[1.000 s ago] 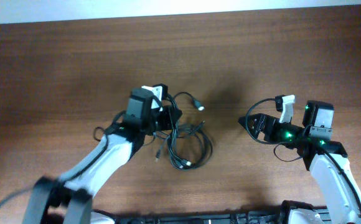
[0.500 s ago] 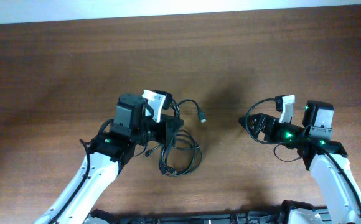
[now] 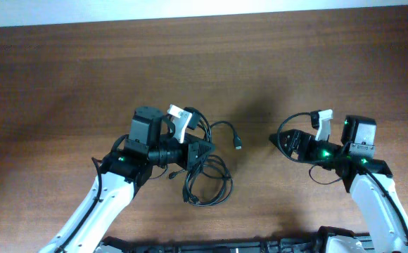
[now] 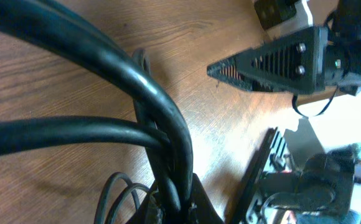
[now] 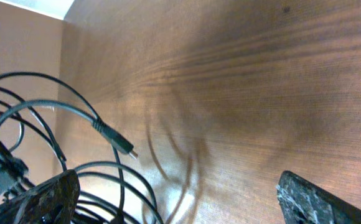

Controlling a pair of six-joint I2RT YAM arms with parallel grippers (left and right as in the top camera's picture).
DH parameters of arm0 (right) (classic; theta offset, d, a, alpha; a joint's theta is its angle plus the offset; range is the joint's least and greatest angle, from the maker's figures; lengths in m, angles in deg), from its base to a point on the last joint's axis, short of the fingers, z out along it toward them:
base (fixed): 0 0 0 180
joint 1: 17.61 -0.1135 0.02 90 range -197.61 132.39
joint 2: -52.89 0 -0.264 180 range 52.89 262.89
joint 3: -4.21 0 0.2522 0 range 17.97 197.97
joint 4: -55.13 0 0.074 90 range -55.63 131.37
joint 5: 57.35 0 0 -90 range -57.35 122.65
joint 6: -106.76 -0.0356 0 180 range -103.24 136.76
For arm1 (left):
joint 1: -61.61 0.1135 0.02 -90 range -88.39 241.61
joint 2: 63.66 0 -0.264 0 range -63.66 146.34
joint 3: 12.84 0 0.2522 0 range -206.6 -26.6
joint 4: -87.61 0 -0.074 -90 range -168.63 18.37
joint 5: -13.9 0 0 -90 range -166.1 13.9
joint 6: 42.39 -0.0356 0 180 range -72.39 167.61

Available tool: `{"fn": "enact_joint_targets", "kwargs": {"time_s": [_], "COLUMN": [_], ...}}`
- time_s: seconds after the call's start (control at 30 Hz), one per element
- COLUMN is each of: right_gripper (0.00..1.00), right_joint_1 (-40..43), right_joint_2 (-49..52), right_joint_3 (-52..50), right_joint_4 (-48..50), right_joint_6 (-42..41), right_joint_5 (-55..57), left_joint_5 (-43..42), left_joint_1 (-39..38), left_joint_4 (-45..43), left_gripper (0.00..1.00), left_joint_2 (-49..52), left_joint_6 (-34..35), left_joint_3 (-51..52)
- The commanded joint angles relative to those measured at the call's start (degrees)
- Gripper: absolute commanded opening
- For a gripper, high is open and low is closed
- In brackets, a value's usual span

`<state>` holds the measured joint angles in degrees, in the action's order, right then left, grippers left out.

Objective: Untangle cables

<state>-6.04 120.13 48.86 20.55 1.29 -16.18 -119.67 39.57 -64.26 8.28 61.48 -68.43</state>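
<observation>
My left gripper should bring several strands of cable it pinches in one bunch (image 3: 205,126) toward my right gripper, which should take the loops (image 3: 222,174) and pull them apart.
The cables (image 3: 209,181) are thin black cords bunched in loose loops on the wooden table, just right of my left gripper (image 3: 204,150). One free end with a small plug (image 3: 237,144) sticks out to the right. My left gripper is shut on several strands of the cables (image 4: 168,134), pinched between its jaws (image 4: 175,208). My right gripper (image 3: 278,139) is open and empty, apart from the bundle to its left. In the right wrist view the loops (image 5: 75,118) and the plug (image 5: 123,145) lie ahead of its spread fingers (image 5: 177,199).
The wooden table (image 3: 84,77) reaches to a pale strip at the far edge. The right gripper's black finger (image 4: 271,59) shows in the left wrist view. The arms' own thicker black wires (image 3: 288,125) loop by the right wrist.
My left gripper has shifted down and to the right with the cables in it. The loops and the plug end have swung down and right. The right arm has not moved.
</observation>
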Motion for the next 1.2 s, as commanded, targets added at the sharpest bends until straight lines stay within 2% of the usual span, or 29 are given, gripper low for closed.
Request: {"fn": "enact_joint_targets", "kwargs": {"time_s": [0.0, 0.07, 0.17, 0.27, 0.47, 0.57, 0.7, 0.73, 0.8, 0.9, 0.93, 1.03, 1.13, 1.17], "right_gripper": [0.99, 0.99, 0.99, 0.99, 0.99, 0.99, 0.99, 0.99, 0.99, 0.99, 0.99, 0.99, 0.99, 0.99], "right_joint_1": [-0.3, -0.3, -0.3, -0.3, -0.3, -0.3, -0.3, -0.3, -0.3, -1.4, -2.4, -10.3, -18.3, -21.1], "right_joint_2": [0.0, 0.0, 0.0, 0.0, 0.0, 0.0, 0.0, 0.0, 0.0, 0.0, 0.0, 0.0, 0.0, 0.0], "right_joint_3": [0.0, 0.0, 0.0, 0.0, 0.0, 0.0, 0.0, 0.0, 0.0, 0.0, 0.0, 0.0, 0.0, 0.0], "right_joint_4": [1.1, 1.1, 1.1, 1.1, 1.1, 1.1, 5.2, 5.1, 3.5, 0.0, -0.8, -2.3, -2.3, -1.4], "right_joint_6": [-0.2, -0.2, -0.2, -0.2, -0.2, -0.2, -0.8, -5.5, -9.8, -10.0, -10.6, -21.7, -35.1, -42.5], "right_joint_5": [0.7, 0.7, 0.7, 2.5, 16.1, 19.6, 19.7, 13.2, 2.4, -16.7, -17.8, -16.9, -6.1, -2.2], "left_joint_5": [-3.9, -12.4, -13.1, -13.0, -14.7, -14.2, -22.5, -23.3, -23.3, -27.5, -28.3, -26.2, -23.6, -20.1], "left_joint_1": [0.1, 0.1, 0.2, 0.2, 1.4, 6.4, 13.2, 14.0, 14.0, 13.9, 13.9, 13.8, 13.8, 13.8], "left_joint_4": [-0.7, -0.7, -2.1, -7.8, -7.9, -7.7, -7.5, -7.5, -7.5, -7.7, -7.7, -7.8, -8.2, -8.3], "left_gripper": [0.0, 0.0, 0.0, 0.0, 0.0, 0.0, 0.0, 0.0, 0.0, 0.0, 0.0, 0.0, 0.0, 0.0], "left_joint_2": [-1.3, -1.3, -1.3, -1.3, -1.4, -1.5, -1.5, -1.5, -1.5, -1.5, -1.5, -1.5, -1.5, -1.5], "left_joint_6": [-7.2, -19.3, -23.9, -23.8, -21.6, -11.0, -9.4, -9.5, -13.4, -23.1, -24.7, -26.0, -25.5, -20.8], "left_joint_3": [0.2, 0.2, 0.2, 0.2, 0.2, 0.2, 0.2, 0.2, 0.2, 0.2, 0.2, 0.2, 0.2, 0.2]}}
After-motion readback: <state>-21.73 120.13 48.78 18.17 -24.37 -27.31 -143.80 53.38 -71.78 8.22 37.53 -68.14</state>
